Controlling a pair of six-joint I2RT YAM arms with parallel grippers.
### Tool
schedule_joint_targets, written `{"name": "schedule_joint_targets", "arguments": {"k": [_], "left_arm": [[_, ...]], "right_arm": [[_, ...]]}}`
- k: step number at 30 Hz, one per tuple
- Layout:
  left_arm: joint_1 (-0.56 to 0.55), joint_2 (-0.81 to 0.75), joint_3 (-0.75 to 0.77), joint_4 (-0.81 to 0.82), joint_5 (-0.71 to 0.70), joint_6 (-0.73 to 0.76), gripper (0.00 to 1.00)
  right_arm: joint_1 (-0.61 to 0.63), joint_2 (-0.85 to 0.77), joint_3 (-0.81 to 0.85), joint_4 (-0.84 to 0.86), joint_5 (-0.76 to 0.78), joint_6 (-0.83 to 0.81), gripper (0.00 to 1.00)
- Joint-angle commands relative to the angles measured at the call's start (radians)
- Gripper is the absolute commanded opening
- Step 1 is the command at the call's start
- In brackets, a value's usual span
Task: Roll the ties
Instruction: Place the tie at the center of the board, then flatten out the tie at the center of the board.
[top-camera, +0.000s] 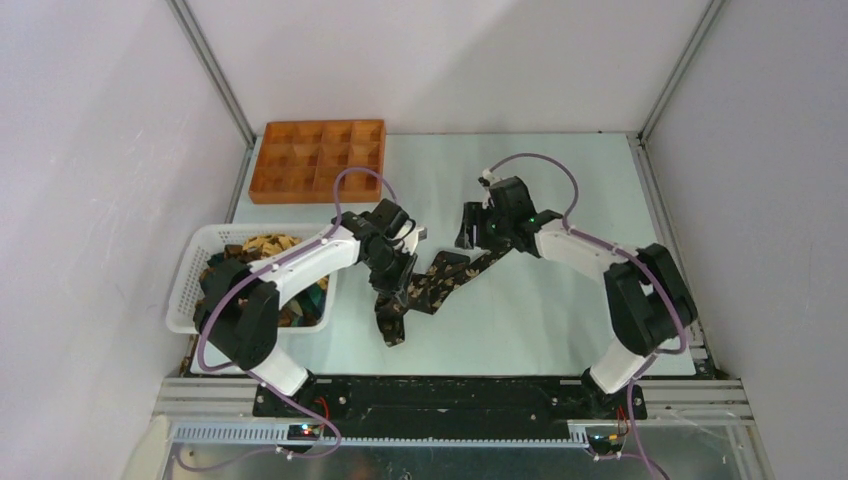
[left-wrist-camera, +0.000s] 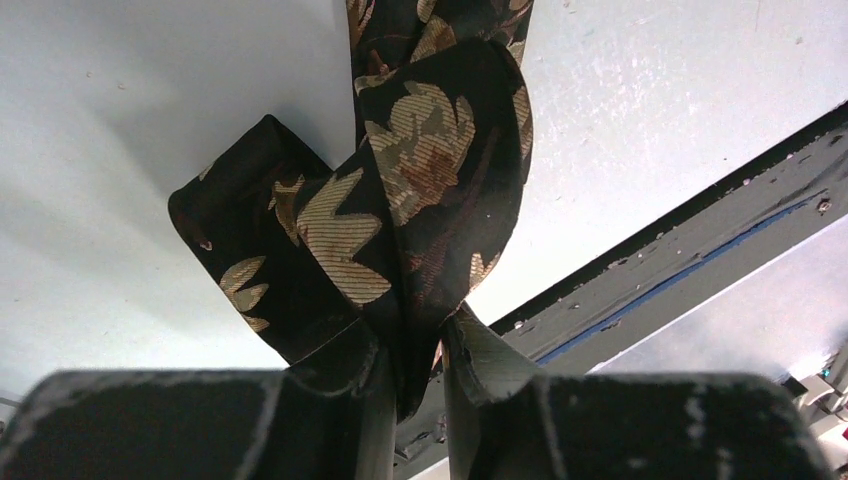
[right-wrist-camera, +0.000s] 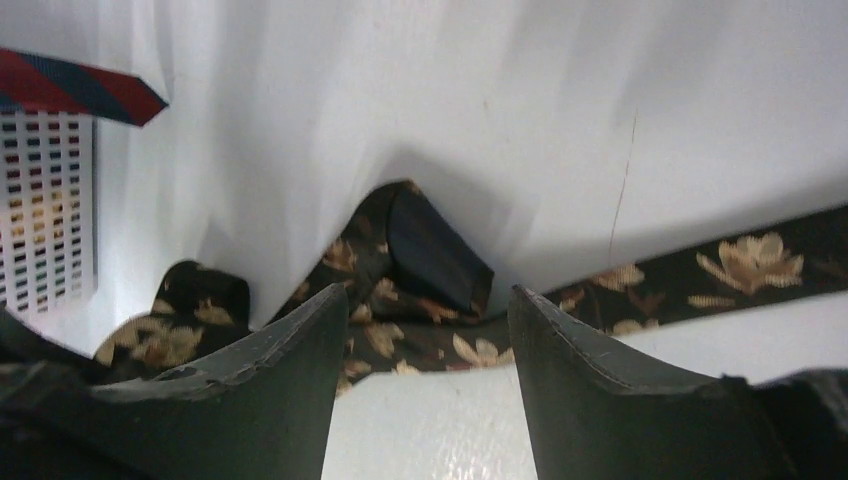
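The dark tie lies crooked in folds (top-camera: 430, 290) close to my left gripper. Next, my right gripper takes hold of the tie and pulls it straight, away from the basket, before rolling.
One dark tie (top-camera: 445, 280) with a gold leaf print lies crooked across the middle of the table. My left gripper (top-camera: 400, 268) stands over its near part. In the left wrist view a folded loop of the tie (left-wrist-camera: 420, 170) is gathered between the fingertips, with the jaws only narrowly apart around it (left-wrist-camera: 420, 345). My right gripper (top-camera: 468, 236) hovers at the tie's far end, open and holding nothing. Its fingers (right-wrist-camera: 300, 350) straddle the tie (right-wrist-camera: 750, 262), which has a folded dark end there.
A white mesh basket (top-camera: 188, 292) at the left holds more ties (top-camera: 262, 245). An orange compartment tray (top-camera: 318, 160) sits at the back left. A red and blue striped tie tip (right-wrist-camera: 75, 90) shows beside the basket mesh (right-wrist-camera: 45, 200) in the right wrist view.
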Motion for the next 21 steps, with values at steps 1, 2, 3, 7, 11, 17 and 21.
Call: {"name": "schedule_joint_targets", "arguments": {"k": [1,2,3,7,11,17,21], "left_arm": [[-0.002,-0.057,0.005,0.026,-0.025,0.007,0.25],[-0.002,-0.058,0.005,0.026,-0.026,0.007,0.25],[-0.003,-0.060,0.004,0.025,-0.028,0.008,0.25],[-0.003,-0.070,0.001,0.025,-0.037,0.008,0.25],[-0.003,-0.071,-0.001,0.024,-0.048,0.006,0.26],[-0.002,-0.064,0.009,0.022,-0.059,0.004,0.27],[0.000,-0.057,0.020,0.023,-0.078,0.001,0.29]], "right_arm": [[-0.005,0.100,0.100,0.041,0.012,-0.014,0.64],[-0.007,0.127,0.117,0.034,0.019,-0.017,0.65],[-0.007,0.139,0.123,0.033,0.021,-0.020,0.66],[-0.008,0.205,0.159,0.022,0.007,-0.031,0.67],[-0.008,0.253,0.167,0.020,-0.036,-0.022,0.65],[-0.006,0.281,0.167,0.023,-0.124,-0.013,0.51],[-0.011,0.269,0.168,0.025,-0.139,-0.005,0.14]]}}
